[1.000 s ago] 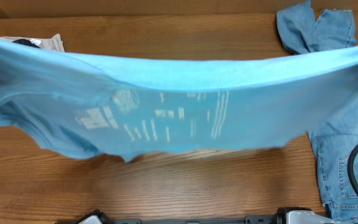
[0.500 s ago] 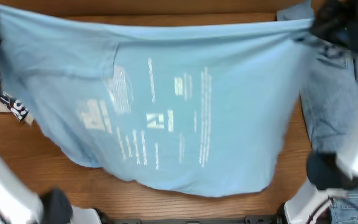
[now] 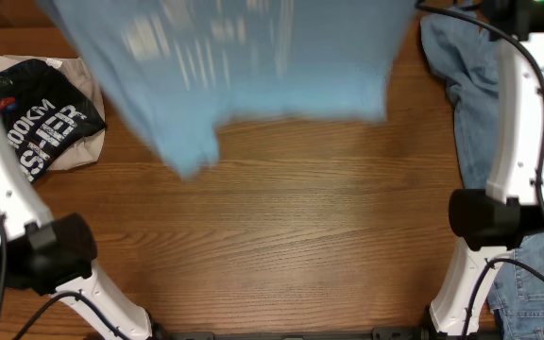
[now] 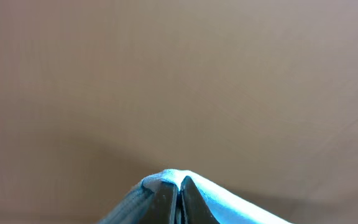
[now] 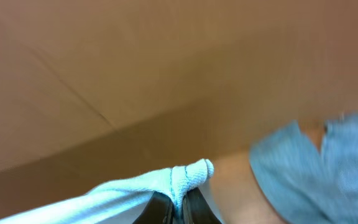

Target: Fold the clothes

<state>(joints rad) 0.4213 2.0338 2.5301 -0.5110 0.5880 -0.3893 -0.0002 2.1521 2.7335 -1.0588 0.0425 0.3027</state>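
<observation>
The T-shirt is hanging far out and its lower corner (image 3: 191,162) droops, so my left gripper and my right gripper should pull back and lay it flat over the wooden table (image 3: 300,194).
The clothes, a light sky-blue T-shirt (image 3: 253,76), hang blurred across the far half of the table with faint white print showing through. One lower corner droops down at the left. In the left wrist view my left gripper (image 4: 179,190) is shut on a pinched fold of the T-shirt (image 4: 229,202). In the right wrist view my right gripper (image 5: 179,202) is shut on a bunched hem of the T-shirt (image 5: 188,174). Both arms reach toward the far edge, and neither gripper's fingertips show in the overhead view.
A black shirt with white lettering (image 3: 45,123) lies at the left edge. Darker blue jeans (image 3: 461,66) lie along the right side, partly under the right arm (image 3: 522,142). The wooden table (image 3: 300,246) shows bare in front of the T-shirt.
The T-shirt has swung from the near side of the table to the far edge, held at both ends. Both arms have stretched forward, and the black shirt is uncovered.
</observation>
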